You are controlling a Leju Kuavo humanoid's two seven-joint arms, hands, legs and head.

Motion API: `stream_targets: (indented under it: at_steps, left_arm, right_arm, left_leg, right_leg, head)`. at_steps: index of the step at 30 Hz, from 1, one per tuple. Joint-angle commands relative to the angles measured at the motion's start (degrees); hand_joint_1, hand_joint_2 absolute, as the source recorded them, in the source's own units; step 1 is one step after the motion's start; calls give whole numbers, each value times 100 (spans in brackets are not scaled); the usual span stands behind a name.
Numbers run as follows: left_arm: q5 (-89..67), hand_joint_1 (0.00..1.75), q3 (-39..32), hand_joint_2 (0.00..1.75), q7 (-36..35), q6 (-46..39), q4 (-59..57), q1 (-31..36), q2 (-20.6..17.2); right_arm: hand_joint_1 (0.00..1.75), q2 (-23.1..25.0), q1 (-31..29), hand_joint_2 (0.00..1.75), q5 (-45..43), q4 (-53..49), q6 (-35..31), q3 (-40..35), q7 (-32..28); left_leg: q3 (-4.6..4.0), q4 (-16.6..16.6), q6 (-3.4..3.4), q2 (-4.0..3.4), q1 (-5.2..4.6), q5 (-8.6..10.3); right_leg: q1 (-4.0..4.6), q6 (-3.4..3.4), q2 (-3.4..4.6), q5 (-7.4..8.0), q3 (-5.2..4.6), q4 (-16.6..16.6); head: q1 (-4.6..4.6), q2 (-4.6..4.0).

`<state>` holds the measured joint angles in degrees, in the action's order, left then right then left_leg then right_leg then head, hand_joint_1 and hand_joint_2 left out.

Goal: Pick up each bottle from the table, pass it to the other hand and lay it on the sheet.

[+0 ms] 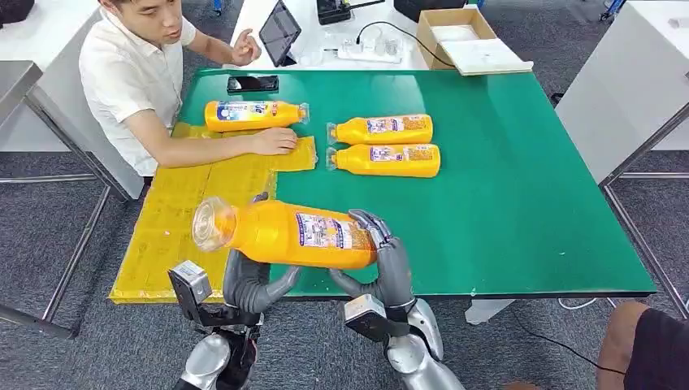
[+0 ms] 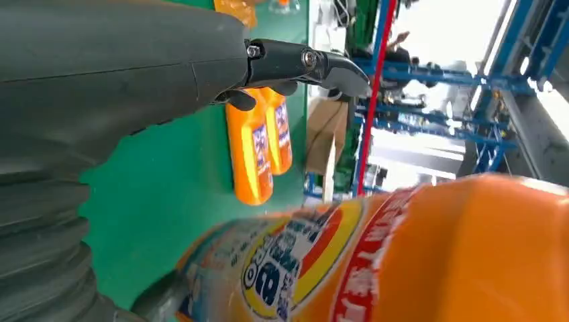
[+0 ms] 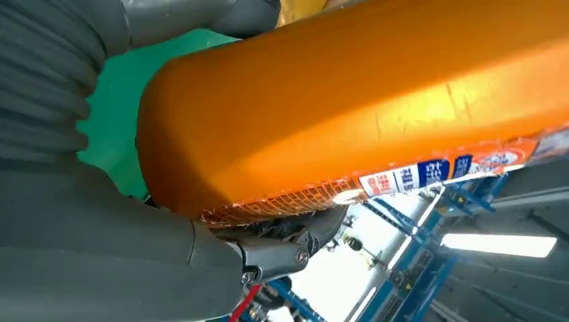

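Note:
My gripper will make the orange bottle (image 1: 296, 235) lie logo up when it turns the bottle over onto the sheet, because a bold logo (image 2: 276, 272) faces down under the bottle now.
I hold an orange bottle (image 1: 301, 236) (image 2: 402, 268) (image 3: 362, 100) tilted in the air over the table's front edge, clear cap raised and to the left. My right hand (image 1: 386, 264) (image 3: 100, 235) grips its base end. My left hand (image 1: 256, 284) (image 2: 100, 80) cups under the neck end with fingers spread around it; the left wrist view shows a gap between an outstretched finger and the bottle. A yellow sheet (image 1: 175, 219) covers the table's left side, and one bottle (image 1: 252, 115) lies at its far end. Two more bottles (image 1: 386, 130) (image 1: 390, 160) (image 2: 249, 154) lie side by side on the green table (image 1: 504, 203).
A person (image 1: 130, 73) sits at the far left with a hand (image 1: 272, 140) resting on the sheet. A black phone (image 1: 252, 83) lies at the table's far edge. A tablet (image 1: 280, 32) and a cardboard box (image 1: 463, 36) stand beyond it. Another person's knee (image 1: 642, 341) is at the lower right.

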<state>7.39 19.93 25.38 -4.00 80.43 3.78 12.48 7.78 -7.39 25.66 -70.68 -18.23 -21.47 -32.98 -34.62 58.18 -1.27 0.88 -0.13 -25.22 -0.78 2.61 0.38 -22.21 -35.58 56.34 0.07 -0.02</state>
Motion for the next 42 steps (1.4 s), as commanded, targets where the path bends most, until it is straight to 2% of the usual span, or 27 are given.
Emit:
stream_targets:
  at_steps: [1,3,9,21,22,23,27,31,32,33,35,36,38,42]
  left_arm:
    - [-29,0,304,175,151,71,-71,241,-113]
    - [-303,0,486,175,381,49,99,241,-162]
    - [-485,0,520,175,488,-59,148,231,-177]
    - [-204,0,457,175,273,181,-73,332,-147]
    - [-14,106,424,175,170,339,-169,360,-135]
    - [81,175,417,175,135,450,-246,389,-138]
    - [575,175,452,175,229,1262,-303,445,-177]
    - [559,175,511,175,161,1399,-351,496,-171]
    - [544,175,496,175,165,1397,-323,466,-165]
    - [545,175,501,175,156,1397,-251,409,-187]
    - [541,175,497,175,148,1408,-206,371,-204]
    - [582,175,478,175,107,1465,-154,339,-220]
    - [382,175,488,175,299,1449,-113,356,-238]
    - [157,175,548,175,218,1394,-240,460,-236]
  right_arm:
    - [175,-9,-255,175,-158,764,127,-464,-96]
    - [175,86,-382,175,-308,914,308,-469,-82]
    - [175,110,-389,175,-358,1006,346,-466,-4]
    - [175,95,-374,175,-235,1069,372,-643,-6]
    - [175,89,-369,175,-221,1064,399,-685,-12]
    - [175,87,-364,175,-212,1062,415,-719,-16]
    - [175,54,-491,175,68,1185,426,-1048,-165]
    - [175,66,-520,175,32,1216,538,-1138,-248]
    - [110,78,-493,175,12,1189,573,-1140,-244]
    - [0,102,-440,175,182,1148,320,-1160,-205]
    - [0,99,-428,175,236,1160,292,-1214,-189]
    - [0,92,-438,0,298,1191,262,-1267,-144]
    - [0,94,-455,0,265,1230,314,-1310,-167]
    - [0,109,-431,0,160,1214,238,-1215,-229]
  left_leg:
    - [25,-5,9,-8,7,-8]
    - [26,-6,8,-7,5,-8]
    - [25,-6,9,-9,6,-8]
    - [23,-4,9,-5,5,-9]
    - [12,-5,5,-1,2,-3]
    - [28,-8,9,-5,5,-8]
    - [18,-7,6,-5,2,-4]
    - [18,-6,7,-2,4,-4]
    - [25,-4,9,-2,6,-7]
    - [25,-6,9,4,7,-6]
    - [30,-7,9,-7,5,-10]
    - [25,-5,8,-10,4,-10]
    - [28,-6,9,-12,4,-10]
    - [12,-4,6,-3,3,-3]
  right_leg:
    - [9,-10,-2,-6,26,-7]
    - [7,-11,-2,-8,25,-5]
    - [7,-11,0,-6,26,-7]
    - [6,-10,-3,-8,24,-4]
    - [3,-6,-4,-3,13,-4]
    - [7,-11,-3,-8,28,-7]
    - [3,-8,0,-3,18,-5]
    - [5,-8,-6,-5,18,-4]
    - [8,-11,-8,-9,25,-5]
    - [9,-10,-12,-9,27,-7]
    - [7,-11,-1,-10,28,-5]
    - [5,-9,3,-8,23,-4]
    - [5,-10,3,-9,25,-4]
    - [4,-7,-3,-4,12,-2]
  head:
    - [0,0]
    - [-2,0]
    - [-2,0]
    - [-2,0]
    - [-2,0]
    - [0,0]
    - [-2,0]
    - [-4,0]
    - [-2,0]
    - [-2,0]
    - [0,0]
    - [-4,0]
    - [0,0]
    - [-2,0]
